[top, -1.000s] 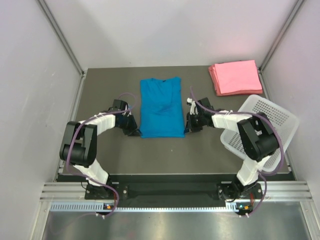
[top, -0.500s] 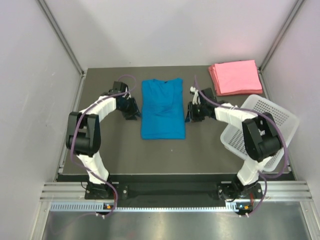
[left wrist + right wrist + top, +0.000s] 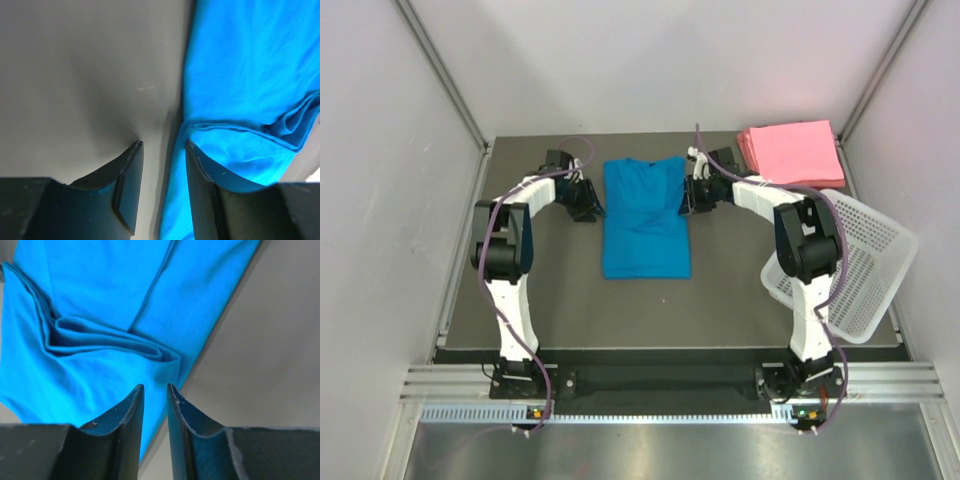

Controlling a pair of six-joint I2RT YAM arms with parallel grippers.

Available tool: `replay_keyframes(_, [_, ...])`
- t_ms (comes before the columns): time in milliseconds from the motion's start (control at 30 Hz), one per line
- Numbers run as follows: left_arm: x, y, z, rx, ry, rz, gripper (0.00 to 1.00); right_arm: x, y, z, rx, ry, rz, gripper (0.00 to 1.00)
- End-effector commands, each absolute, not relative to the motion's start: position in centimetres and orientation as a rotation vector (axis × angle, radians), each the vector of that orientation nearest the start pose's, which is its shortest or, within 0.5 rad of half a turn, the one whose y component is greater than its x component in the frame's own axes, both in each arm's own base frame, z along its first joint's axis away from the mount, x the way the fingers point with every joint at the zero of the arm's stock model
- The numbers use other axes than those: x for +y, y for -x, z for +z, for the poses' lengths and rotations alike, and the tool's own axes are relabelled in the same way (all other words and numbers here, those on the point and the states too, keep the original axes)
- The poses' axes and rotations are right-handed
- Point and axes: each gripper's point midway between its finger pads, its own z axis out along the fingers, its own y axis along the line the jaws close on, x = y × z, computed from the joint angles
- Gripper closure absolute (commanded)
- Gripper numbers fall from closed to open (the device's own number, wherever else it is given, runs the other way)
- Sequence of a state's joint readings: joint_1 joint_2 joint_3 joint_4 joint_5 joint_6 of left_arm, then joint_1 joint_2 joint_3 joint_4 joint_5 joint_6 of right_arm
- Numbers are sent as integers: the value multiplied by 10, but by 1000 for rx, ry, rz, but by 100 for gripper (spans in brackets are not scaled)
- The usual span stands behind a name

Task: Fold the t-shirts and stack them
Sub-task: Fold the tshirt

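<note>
The blue t-shirt's folded hem bunches [image 3: 102,342] near my right gripper, so next my left gripper should pinch the hem's other corner [image 3: 190,128] and help straighten the hem before folding further.
A bright blue t-shirt [image 3: 645,215] lies flat mid-table, its sides folded in to a long strip with the collar at the far end. My left gripper [image 3: 588,205] is low at its left edge, about halfway along. In the left wrist view it [image 3: 164,145] is open, and the blue t-shirt's [image 3: 240,75] edge runs under the gap. My right gripper [image 3: 688,195] is at the right edge. In its wrist view it [image 3: 155,387] is open by a narrow gap above the folded hem of the blue t-shirt [image 3: 100,300]. Pink folded t-shirts [image 3: 790,153] are stacked at the far right.
A white perforated basket [image 3: 855,265] lies tilted at the table's right edge, close behind my right arm. Grey walls with metal rails enclose the table on the left, right and back. The table surface [image 3: 560,300] is dark grey.
Both grippers have slid along the shirt's sides from its near end toward the collar end and have gone from shut to open. The shirt lies slightly narrower and straighter.
</note>
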State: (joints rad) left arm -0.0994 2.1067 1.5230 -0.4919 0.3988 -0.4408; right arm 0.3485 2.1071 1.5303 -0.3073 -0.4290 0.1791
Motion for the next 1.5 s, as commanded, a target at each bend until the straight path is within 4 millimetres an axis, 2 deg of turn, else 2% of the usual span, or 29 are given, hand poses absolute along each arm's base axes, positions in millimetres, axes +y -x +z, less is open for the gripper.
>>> replay_keyframes(0, [-137,-478,49,2594,226,-749,56,254,-471,70,2385,451,767,74])
replay_keyframes(233, [-134,-485,45,2585,211,-729,57,253,-478,60,2408,452,731,71])
replay_keyframes(500, [-136,-489,39,2591,219,-744,67,245,-480,51,2429,454,674,70])
replay_keyframes(533, [-136,-490,39,2588,219,-747,72,244,-480,49,2433,451,666,69])
replay_keyframes(633, [-138,-490,37,2585,218,-762,78,244,-481,49,2425,455,665,67])
replay_keyframes(667, [-139,-490,38,2583,220,-767,86,245,-481,48,2427,454,672,67])
replay_keyframes(733, [-140,-490,37,2583,220,-780,92,247,-481,46,2430,457,681,73])
replay_keyframes(767, [-140,-490,38,2581,222,-783,95,246,-481,45,2431,457,682,84])
replay_keyframes(800, [-141,-491,38,2579,222,-788,100,244,-482,46,2430,449,673,92])
replay_keyframes(833, [-141,-491,39,2576,225,-794,100,244,-482,47,2427,448,671,99])
replay_keyframes(867, [-142,-492,40,2572,228,-800,100,242,-481,48,2426,440,669,100])
replay_keyframes(1133, [-140,-498,54,2498,278,-817,100,228,-483,62,2381,360,659,100])
replay_keyframes(1267, [-132,-499,57,2492,311,-793,100,229,-484,62,2380,338,680,97])
replay_keyframes(1333, [-127,-500,65,2482,323,-779,100,229,-483,61,2384,338,693,97])
replay_keyframes(1367, [-125,-500,69,2474,312,-770,85,230,-482,61,2386,333,697,97])
replay_keyframes(1400, [-124,-501,74,2462,303,-754,78,231,-482,60,2386,336,701,97])
replay_keyframes(1467, [-123,-499,76,2460,271,-744,71,231,-481,59,2392,334,706,97])
